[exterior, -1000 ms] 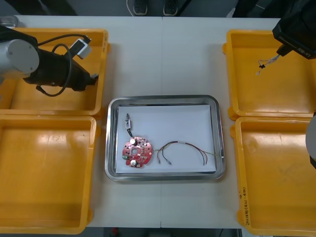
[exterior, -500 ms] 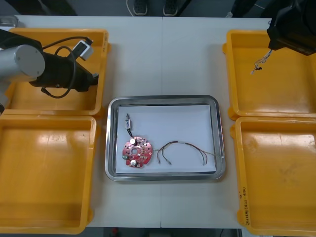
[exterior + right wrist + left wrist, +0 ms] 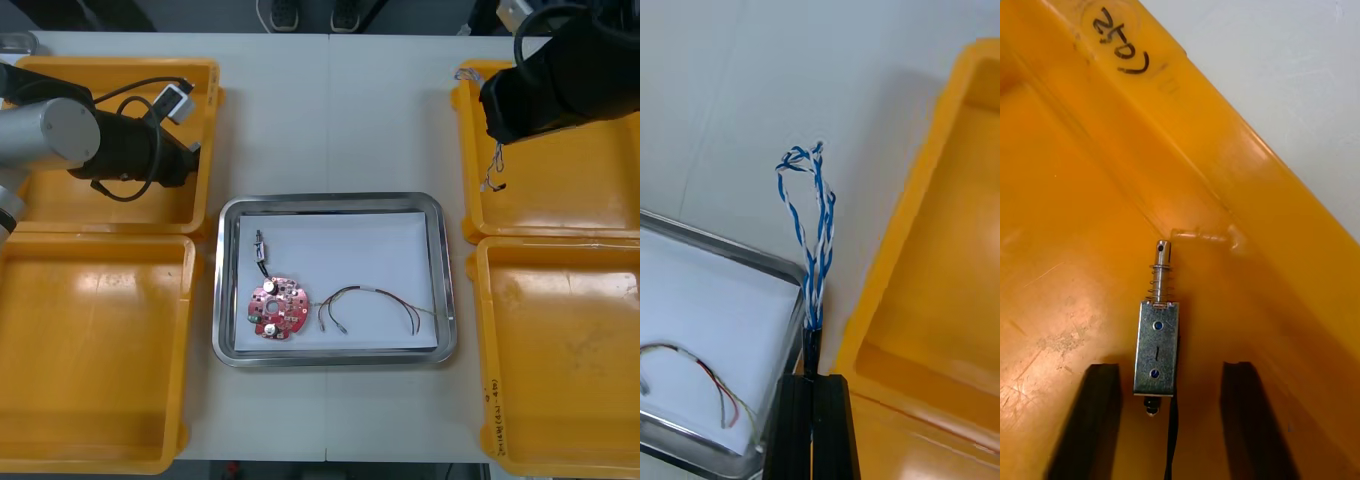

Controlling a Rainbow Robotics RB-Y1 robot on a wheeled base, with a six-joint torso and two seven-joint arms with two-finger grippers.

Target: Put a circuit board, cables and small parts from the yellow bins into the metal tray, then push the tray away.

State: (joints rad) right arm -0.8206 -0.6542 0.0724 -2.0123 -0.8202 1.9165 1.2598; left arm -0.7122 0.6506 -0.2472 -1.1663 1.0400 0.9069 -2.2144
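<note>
A black lead (image 3: 1172, 432) runs back next to the small metal part (image 3: 1156, 349). So the lead will drag along with the part when I carry the part over.
My right gripper (image 3: 813, 381) is shut on a twisted blue and white cable (image 3: 814, 225), which sticks out past the fingertips. In the front view that cable (image 3: 494, 168) hangs over the left rim of the far right yellow bin (image 3: 560, 215). My left gripper (image 3: 1174, 375) stands open low in the far left yellow bin (image 3: 60, 205), with a small metal part (image 3: 1157, 343) lying on the bin floor between its fingers (image 3: 1101, 416). The metal tray (image 3: 330, 202), white inside, holds a round red circuit board (image 3: 272, 307), a red and yellow cable (image 3: 375, 303) and a small metal part (image 3: 260, 246) with a black lead.
The near left yellow bin (image 3: 95, 440) and the near right yellow bin (image 3: 560, 440) flank the tray. In the right wrist view bare table lies under the hanging cable, between the tray's rim (image 3: 730, 244) and a yellow bin wall (image 3: 910, 247). Bare table separates tray and bins.
The right arm has carried the blue and white cable leftward, from over the far right bin's inside to its left rim. The left arm has shifted only slightly.
</note>
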